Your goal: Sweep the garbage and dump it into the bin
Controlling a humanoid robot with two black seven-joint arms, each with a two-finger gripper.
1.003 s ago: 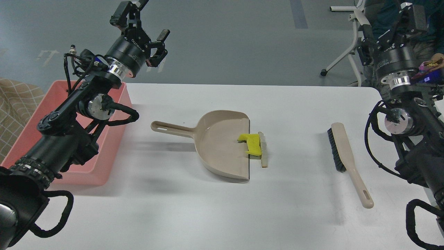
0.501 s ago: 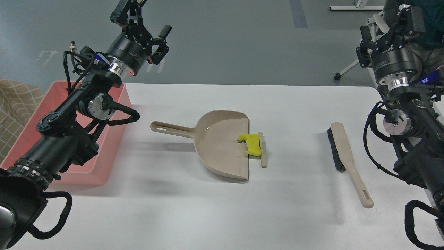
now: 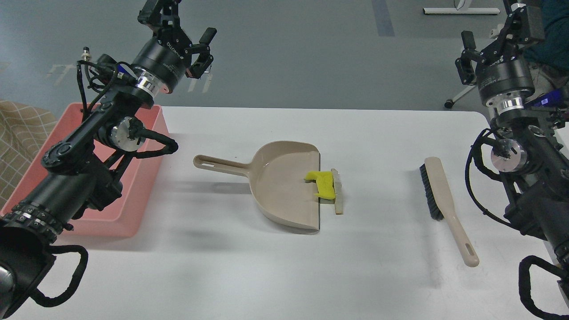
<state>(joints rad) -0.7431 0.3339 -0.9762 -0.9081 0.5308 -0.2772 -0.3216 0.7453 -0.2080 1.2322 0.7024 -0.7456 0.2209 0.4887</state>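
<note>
The bread slice is touching the yellow sponge piece at the dustpan's open edge, so both should end up in the dustpan together when the robot sweeps.
The yellow sponge piece lies across the open lip of the beige dustpan at the table's middle. The bread slice lies edge-on on the table, touching the sponge's right side, just outside the lip. The salmon-pink bin stands at the left edge, partly hidden by my left arm. My left gripper is open and empty, raised high above the bin's far corner. My right gripper is open and empty, raised beyond the table's far right corner.
A beige hand brush with black bristles lies on the table to the right of the dustpan, handle toward me. The dustpan's handle points left toward the bin. A checked cloth is at the far left, and a chair leg at the far right.
The left gripper has risen a little, drifting left. A white chair behind the table has moved right. The dustpan, scraps and brush have not moved.
</note>
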